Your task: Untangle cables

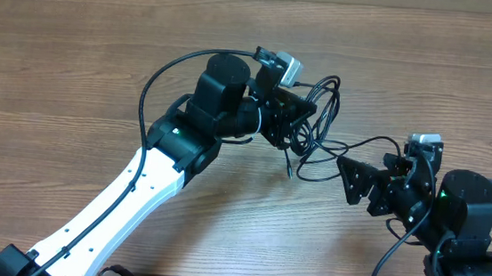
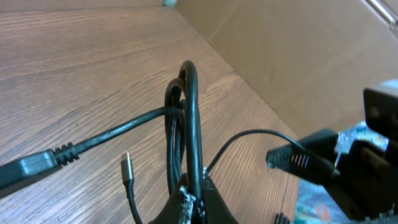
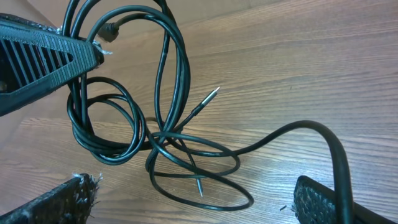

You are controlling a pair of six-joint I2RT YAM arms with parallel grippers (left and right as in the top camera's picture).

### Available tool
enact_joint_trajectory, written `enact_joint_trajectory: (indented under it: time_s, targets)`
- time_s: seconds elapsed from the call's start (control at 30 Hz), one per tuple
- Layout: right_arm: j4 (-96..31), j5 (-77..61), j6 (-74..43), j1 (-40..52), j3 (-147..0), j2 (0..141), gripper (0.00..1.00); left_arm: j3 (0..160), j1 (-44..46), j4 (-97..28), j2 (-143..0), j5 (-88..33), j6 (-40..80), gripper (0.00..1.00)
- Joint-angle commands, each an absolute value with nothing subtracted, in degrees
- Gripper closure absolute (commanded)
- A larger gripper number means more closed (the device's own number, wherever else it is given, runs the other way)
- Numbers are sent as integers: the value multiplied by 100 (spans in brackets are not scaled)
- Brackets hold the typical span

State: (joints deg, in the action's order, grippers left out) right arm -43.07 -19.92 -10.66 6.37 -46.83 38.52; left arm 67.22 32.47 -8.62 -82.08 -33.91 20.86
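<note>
Next, I bring the cable loops in my left gripper [image 1: 327,100] closer, because they hang short of my right gripper's open fingers [image 1: 340,169], so that those fingers can grip the loops.
The cables [image 1: 317,117] are thin black cords tangled in loops at the table's middle. My left gripper [image 1: 292,117] is shut on several loops, which rise between its fingertips [image 2: 211,202] in the left wrist view as the cables [image 2: 186,124]. A metallic plug end [image 2: 126,168] hangs by them. My right gripper [image 1: 360,182] is open, just right of the tangle. In the right wrist view the right gripper [image 3: 193,205] spans a low loop of the cables [image 3: 165,134] hanging above the wood, and one strand [image 3: 336,162] runs past its right finger [image 3: 320,202]. Two thin pin ends [image 3: 213,93] show.
The wooden table [image 1: 74,60] stretches all round. A cardboard wall [image 2: 298,56] stands behind it. The left arm's white link [image 1: 124,199] crosses the front left, and the right arm's base [image 1: 467,265] fills the front right corner.
</note>
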Motion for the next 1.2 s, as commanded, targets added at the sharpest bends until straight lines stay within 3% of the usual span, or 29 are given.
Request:
enact_joint_trajectory:
  time_s: [0.0, 0.13, 0.27, 0.4, 0.57, 0.83, 1.03, 1.17]
  targets:
    - [-4296, -1953, -1063, 626, -4801, 3802, 0, 6810, 3205, -884, -8088, -3548, 1660, 96]
    - [-4259, -1955, -1068, 626, -4801, 3802, 0, 6810, 3183, -1173, -8088, -2707, 1356, 96]
    - [-4278, -1953, -1066, 626, -4801, 3802, 0, 6810, 3153, -1610, -8088, -1339, 2143, 96]
    - [-4322, -1951, -1061, 626, -4803, 3802, 0, 6810, 3081, -1865, -8088, -886, 2746, 96]
    - [-4237, -1955, -1066, 626, -4803, 3802, 0, 6810, 3076, -1726, -8088, -1610, 2185, 96]
    - [-4257, -1953, -1063, 626, -4801, 3802, 2, 6810, 3076, -1354, -8088, -4451, 530, 96]
    - [-4239, -1955, -1066, 626, -4801, 3802, 14, 6810, 3076, -1297, -8088, -5142, 377, 96]
    - [-4257, -1979, -1063, 626, -4803, 3802, 27, 6810, 3081, -1229, -8088, -5415, 381, 96]
